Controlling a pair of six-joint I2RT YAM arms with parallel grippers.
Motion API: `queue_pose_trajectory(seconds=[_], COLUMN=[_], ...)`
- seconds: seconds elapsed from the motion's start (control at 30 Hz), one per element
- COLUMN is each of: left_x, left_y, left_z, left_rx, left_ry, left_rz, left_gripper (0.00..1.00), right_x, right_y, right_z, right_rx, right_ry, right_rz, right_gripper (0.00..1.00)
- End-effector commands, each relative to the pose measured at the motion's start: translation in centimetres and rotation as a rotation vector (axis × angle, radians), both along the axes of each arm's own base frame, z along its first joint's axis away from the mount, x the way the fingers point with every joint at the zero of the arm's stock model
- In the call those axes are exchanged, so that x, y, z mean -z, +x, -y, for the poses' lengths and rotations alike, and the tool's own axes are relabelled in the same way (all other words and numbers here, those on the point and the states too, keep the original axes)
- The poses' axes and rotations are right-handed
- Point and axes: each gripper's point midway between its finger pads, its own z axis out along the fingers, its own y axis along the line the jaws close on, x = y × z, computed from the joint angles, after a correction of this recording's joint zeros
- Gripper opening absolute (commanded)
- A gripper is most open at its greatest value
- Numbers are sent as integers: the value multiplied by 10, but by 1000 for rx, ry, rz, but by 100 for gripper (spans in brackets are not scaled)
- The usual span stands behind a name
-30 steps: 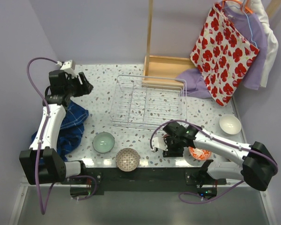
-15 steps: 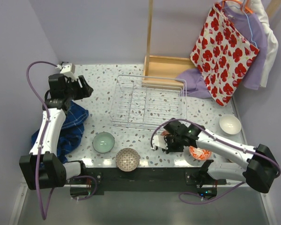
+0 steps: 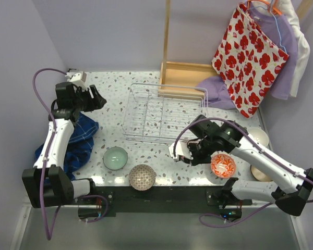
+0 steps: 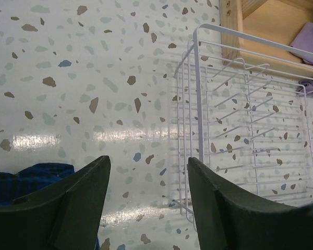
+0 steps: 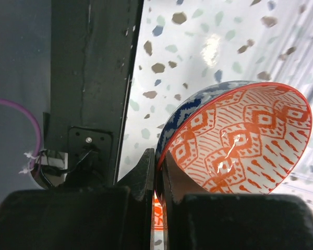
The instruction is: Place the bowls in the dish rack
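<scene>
My left gripper's open fingers are lined up across the dish rack's side rail (image 4: 199,99). I carry on moving over until the rail (image 3: 128,110) is between them, and then close them.
My right gripper (image 5: 160,161) is shut on the rim of an orange patterned bowl (image 5: 240,140) with a blue outside, held tilted above the table. From above, that gripper (image 3: 180,152) is just in front of the clear dish rack (image 3: 164,112), and the arm hides most of its bowl. A second red patterned bowl (image 3: 223,165) sits on the table beside it. The pale green bowl (image 3: 115,158) and the brown net-patterned bowl (image 3: 142,177) sit front left. The white bowl (image 3: 258,136) is partly hidden by the right arm. My left gripper (image 3: 96,96) hangs open left of the rack (image 4: 250,130), with nothing between its fingers (image 4: 78,198).
A blue cloth (image 3: 78,140) lies along the left side under the left arm. The shallow wooden box (image 3: 185,78) stands behind the rack, with purple cloth and a red flowered bag (image 3: 250,57) at the back right. A tan rim (image 3: 260,173) shows under the right arm.
My right gripper shut on the orange bowl's rim and lifted it, and the arm rose. The red bowl beside it now shows fully. The left arm barely moved.
</scene>
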Motion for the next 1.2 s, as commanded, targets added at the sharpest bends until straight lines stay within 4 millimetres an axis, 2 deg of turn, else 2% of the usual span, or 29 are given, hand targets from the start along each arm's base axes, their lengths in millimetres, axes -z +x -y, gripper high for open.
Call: queue_pose_trajectory(seconds=[0.0,0.03,0.07,0.1,0.17,0.2,0.27,0.3,0.4,0.5,0.8,0.93,1.07,1.1,1.17], left_x=[-3,5,-1,6,-1,5,7,15,27,38,65,78,79,80,79], left_y=[12,14,18,19,25,26,28,29,31,32,29,32,34,33,35], left_z=[6,12,15,25,37,52,59,63,72,81,108,104,102,103,102], left_rx=[65,84,105,140,202,248,273,284,304,328,403,375,361,360,353], left_ry=[8,9,24,29,71,84,114,112,96,94,114,148,149,145,144], left_rz=[32,7,20,-5,13,-3,-10,-32,-68,-93,-146,-186,-197,-203,-205], left_gripper=[66,66,67,67,66,67,67,67,67,67,67,63,47,39,29], right_x=[-26,-31,-33,-41,-42,-53,-53,-65,-74,-79,-71,-70,-72,-73,-74], right_y=[4,12,19,35,52,75,101,122,155,174,199,204,210,211,213], right_z=[-2,-11,-17,-25,-38,-41,-45,-45,-45,-42,-32,-28,-26,-26,-25], right_rx=[-5,2,18,53,106,172,273,325,400,437,563,605,623,625,630], right_ry=[-6,8,22,67,101,152,171,219,254,272,281,285,284,285,285], right_rz=[-8,3,10,41,6,27,-13,4,44,105,158,167,186,192,200], right_gripper=[0,0,0,0,0,0,0,0,0,0,0,0,0,0,0])
